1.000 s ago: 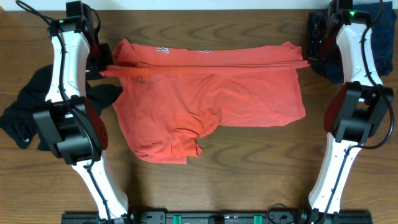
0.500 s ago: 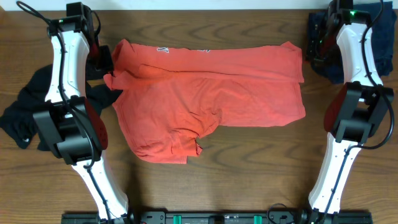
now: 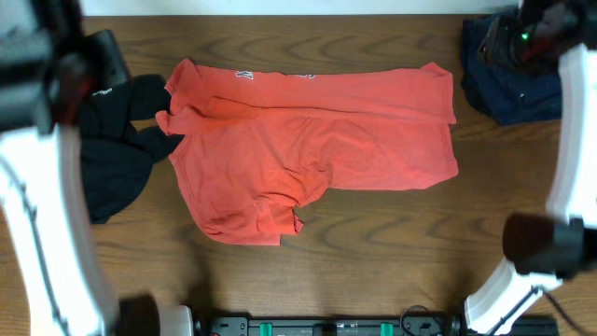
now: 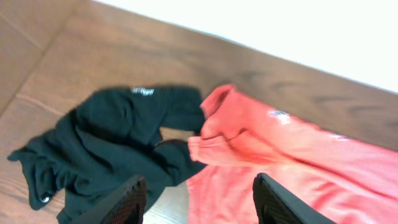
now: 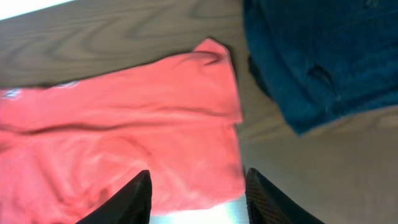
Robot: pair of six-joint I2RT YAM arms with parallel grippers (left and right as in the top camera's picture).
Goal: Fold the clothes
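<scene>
The coral-red T-shirt's bunched near corner (image 3: pixel 283 217) lies clear of the black garment, so the robot's left gripper should keep going toward that corner and close on its edge (image 3: pixel 272 239).
A coral-red T-shirt (image 3: pixel 317 149) lies spread on the wooden table, its top part folded down in a band, its lower left bunched. A black garment (image 3: pixel 117 149) lies crumpled against its left sleeve. In the left wrist view my left gripper (image 4: pixel 202 199) hangs open above the seam between the black garment (image 4: pixel 106 137) and the shirt (image 4: pixel 292 162), holding nothing. My right gripper (image 5: pixel 198 196) is open too, high over the shirt's right edge (image 5: pixel 124 124). Both arms show blurred in the overhead view.
A dark blue garment (image 3: pixel 508 79) lies folded at the table's far right corner, also in the right wrist view (image 5: pixel 323 56). Bare wood (image 3: pixel 392 271) lies in front of the shirt. The table's far edge runs just behind the shirt.
Both grippers have let go of the shirt's top corners and opened. Both arms have risen off the table, and the folded band has settled flat. The black garment shows more fully.
</scene>
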